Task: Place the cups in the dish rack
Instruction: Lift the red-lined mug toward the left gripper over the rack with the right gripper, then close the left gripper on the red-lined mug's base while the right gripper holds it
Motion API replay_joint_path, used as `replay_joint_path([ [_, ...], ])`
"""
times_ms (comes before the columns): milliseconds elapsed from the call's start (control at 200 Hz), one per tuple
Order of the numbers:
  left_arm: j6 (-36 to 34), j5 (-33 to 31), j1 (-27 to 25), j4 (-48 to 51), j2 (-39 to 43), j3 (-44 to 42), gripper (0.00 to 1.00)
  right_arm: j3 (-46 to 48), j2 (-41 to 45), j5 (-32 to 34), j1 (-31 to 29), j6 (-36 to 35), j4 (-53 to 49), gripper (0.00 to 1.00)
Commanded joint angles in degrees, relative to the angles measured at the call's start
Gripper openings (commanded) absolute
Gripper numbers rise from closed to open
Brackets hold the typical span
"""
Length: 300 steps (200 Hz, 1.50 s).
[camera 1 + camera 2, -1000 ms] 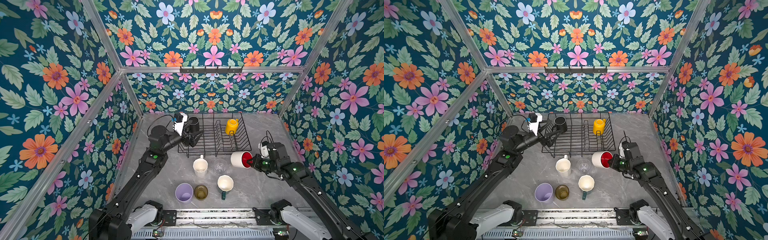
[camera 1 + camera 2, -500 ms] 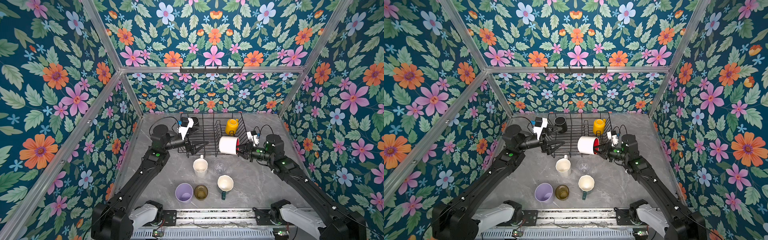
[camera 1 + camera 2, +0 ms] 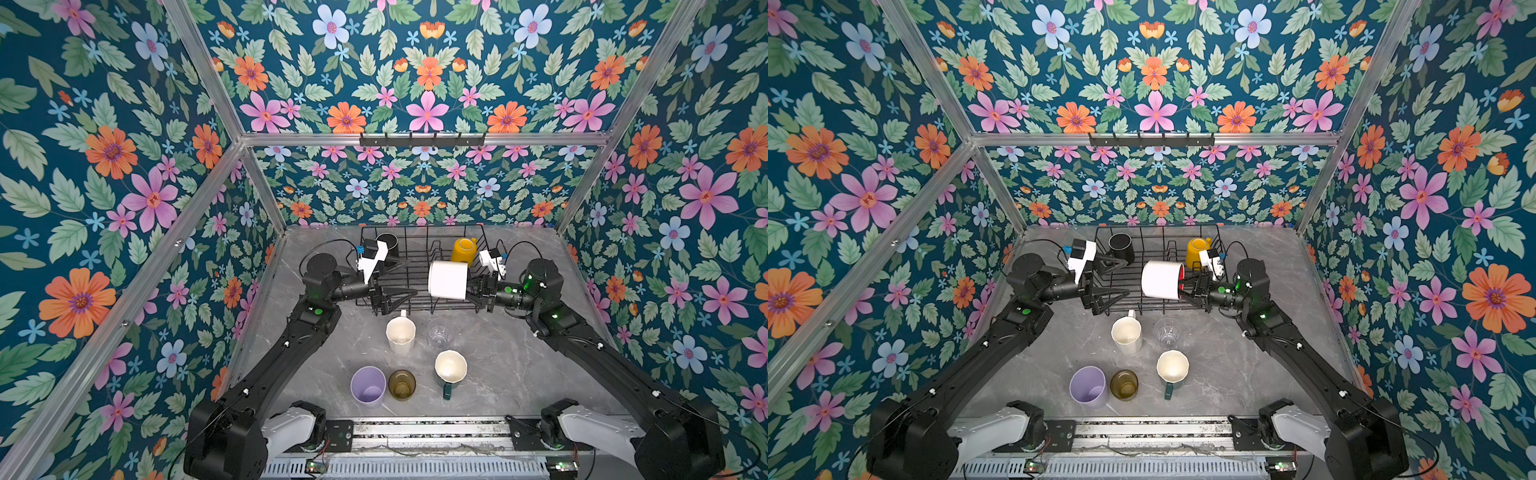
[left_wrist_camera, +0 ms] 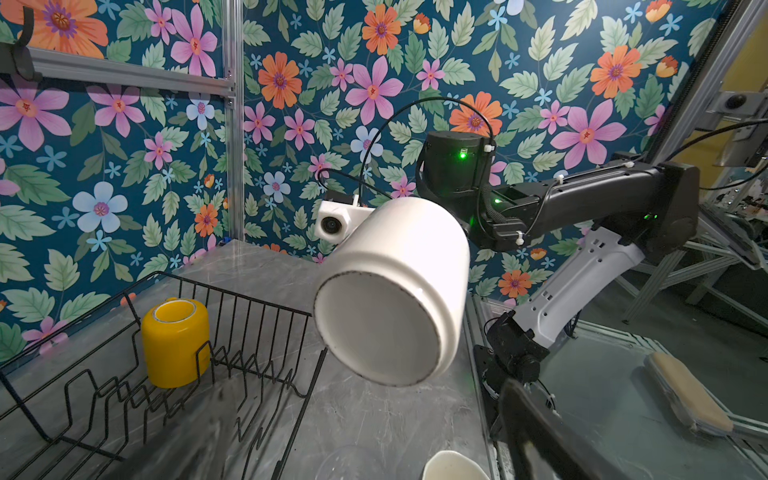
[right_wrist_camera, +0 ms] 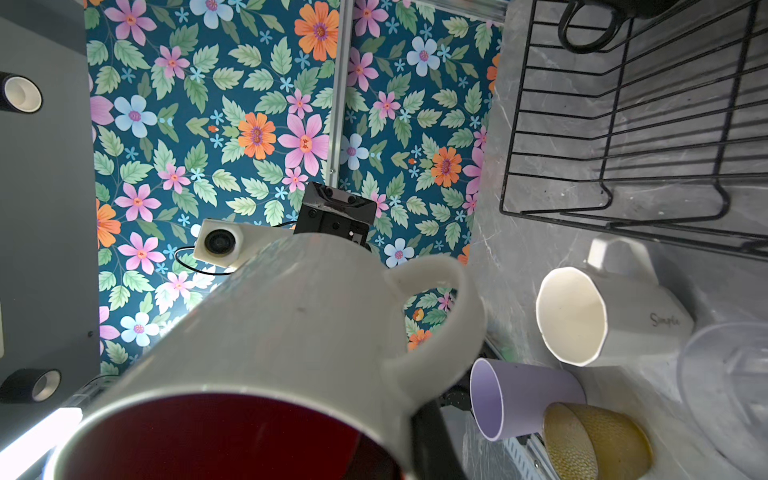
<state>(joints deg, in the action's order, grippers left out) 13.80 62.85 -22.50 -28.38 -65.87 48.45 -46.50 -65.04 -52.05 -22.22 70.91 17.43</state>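
The red-inside pale mug's base (image 3: pixel 434 280) faces my left gripper's open fingers (image 3: pixel 405 278). My right gripper should keep moving toward them until they close on the mug, and then let go.
The black wire dish rack (image 3: pixel 419 305) stands at the back of the table, with a black mug (image 3: pixel 387 243) and a yellow mug (image 3: pixel 463 249) inside. My right gripper (image 3: pixel 471 286) is shut on the rim of the red-inside pale mug (image 3: pixel 448 280), which hangs on its side over the rack's front right, base toward the left arm. In the right wrist view a black finger (image 5: pixel 432 436) lies against that mug (image 5: pixel 291 332) at its rim. My left gripper (image 3: pixel 399 296) is open and empty at the rack's front edge, apart from the mug (image 4: pixel 390 295).
In front of the rack stand a tall white mug (image 3: pixel 400 334) and a clear glass (image 3: pixel 439 332). Nearer the front are a lilac tumbler (image 3: pixel 367 384), an olive-amber glass (image 3: pixel 401 384) and a green mug (image 3: pixel 450 368). Flowered walls close in the sides and back.
My right gripper lifted the pale mug from low beside the rack and carried it left over the rack. My left gripper drew back from the black mug to the rack's front, still open.
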Motion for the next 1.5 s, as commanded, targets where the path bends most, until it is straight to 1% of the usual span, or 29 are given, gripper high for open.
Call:
replay_joint_path([
  [0,0.90,0.87,0.07,-3.26,0.29,-0.18,1.00,-1.93,-1.68,-0.86,-1.58,0.63,6.40,0.00],
  [270,0.76,1.30,0.01,-3.35,0.82,-0.63,1.00,-5.06,-6.34,-1.21,-5.10,0.76,8.70,0.00],
  [700,0.69,1.48,0.02,-3.44,1.14,-0.84,1.00,-7.51,-9.90,-1.69,-10.32,0.89,11.72,0.00],
  [1105,1.53,2.34,-0.05,-4.62,1.01,-1.23,0.99,-9.46,-13.94,-2.35,-13.00,2.73,15.94,0.00],
  [1365,2.76,3.57,-0.04,-6.10,0.58,-1.17,0.94,-9.87,-15.46,-2.78,-13.64,3.66,17.52,0.00],
  [1495,3.54,3.93,-0.02,-6.97,0.20,-1.20,0.86,-9.96,-15.82,-2.88,-13.89,3.79,17.80,0.00],
])
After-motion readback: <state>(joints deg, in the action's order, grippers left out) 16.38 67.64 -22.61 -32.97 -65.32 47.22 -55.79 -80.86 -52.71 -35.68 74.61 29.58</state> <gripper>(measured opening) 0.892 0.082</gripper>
